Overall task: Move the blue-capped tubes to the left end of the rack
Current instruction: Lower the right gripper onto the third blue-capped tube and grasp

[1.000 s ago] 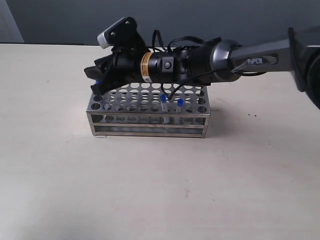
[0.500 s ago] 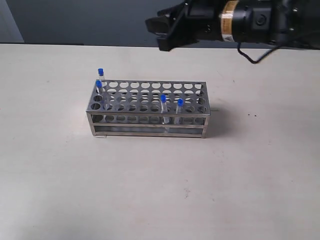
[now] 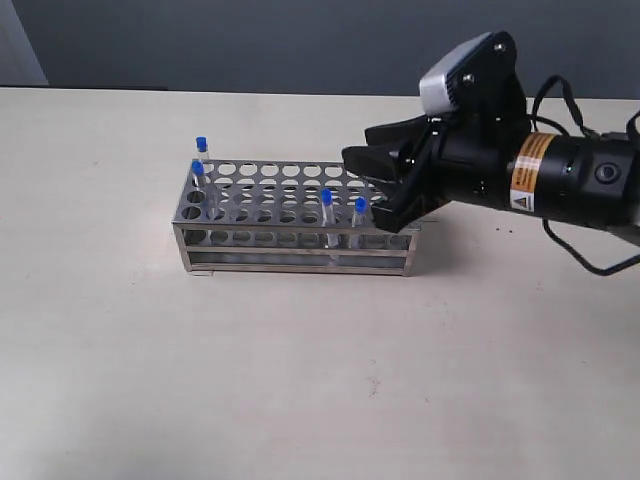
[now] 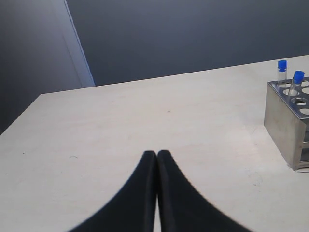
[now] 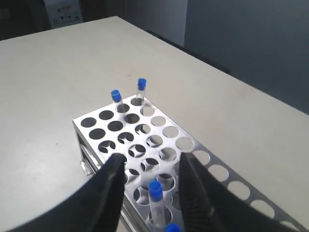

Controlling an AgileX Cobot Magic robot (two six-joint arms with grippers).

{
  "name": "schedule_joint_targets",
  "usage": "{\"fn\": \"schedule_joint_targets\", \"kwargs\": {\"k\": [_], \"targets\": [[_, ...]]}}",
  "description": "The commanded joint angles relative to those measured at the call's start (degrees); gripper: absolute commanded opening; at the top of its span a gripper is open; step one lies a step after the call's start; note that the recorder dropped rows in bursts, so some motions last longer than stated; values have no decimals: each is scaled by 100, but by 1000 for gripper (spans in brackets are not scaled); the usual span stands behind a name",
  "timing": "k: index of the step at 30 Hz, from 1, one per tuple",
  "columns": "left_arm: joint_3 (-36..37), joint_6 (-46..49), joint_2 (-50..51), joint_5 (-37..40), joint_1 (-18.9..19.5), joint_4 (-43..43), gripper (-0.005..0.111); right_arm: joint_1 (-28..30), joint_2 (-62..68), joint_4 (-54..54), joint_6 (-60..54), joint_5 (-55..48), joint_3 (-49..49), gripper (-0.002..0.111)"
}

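The blue-capped tube [image 3: 356, 235] closest to my right arm is standing straight up under the open fingers of my right gripper. I keep going down until the fingers are on both sides of its cap [image 3: 360, 205].
The steel rack [image 3: 300, 262] stands mid-table. Two blue-capped tubes [image 3: 201, 148] [image 3: 197, 172] stand in its left end. Two more [image 3: 326, 203] [image 3: 360, 210] stand in the front rows right of centre. My right gripper [image 3: 365, 185] is open and hovers at the rack's right part, just above and behind those two. In the right wrist view its fingers [image 5: 116, 166] flank one blue-capped tube [image 5: 155, 193] without touching it, and another cap [image 5: 172, 228] shows at the frame's edge. My left gripper [image 4: 157, 153] is shut and empty over bare table, away from the rack [image 4: 282, 121].
The pale tabletop [image 3: 300, 380] spreads around the rack. A dark wall [image 3: 250, 40] runs behind the table's far edge. The right arm's black body and cable [image 3: 560, 180] stretch to the right of the rack.
The right gripper left the rack's left end, where a second tube now stands, rose away, then came down open over the two tubes right of centre.
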State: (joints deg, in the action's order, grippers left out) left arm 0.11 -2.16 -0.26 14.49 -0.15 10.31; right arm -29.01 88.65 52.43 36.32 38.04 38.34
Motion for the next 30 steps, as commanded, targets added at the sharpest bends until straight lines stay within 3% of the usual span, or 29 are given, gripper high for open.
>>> {"fn": "schedule_joint_targets", "kwargs": {"k": [1,10,30], "targets": [[-11,-20,26,-77,-39,-14,0,29,456,-453,-380,299,-107,37],[-11,-20,26,-77,-39,-14,0,29,1124,-1480,-1251,564,-107,37],[-11,-20,26,-77,-39,-14,0,29,1837,-1705,-1252,1178,-87,37]]}}
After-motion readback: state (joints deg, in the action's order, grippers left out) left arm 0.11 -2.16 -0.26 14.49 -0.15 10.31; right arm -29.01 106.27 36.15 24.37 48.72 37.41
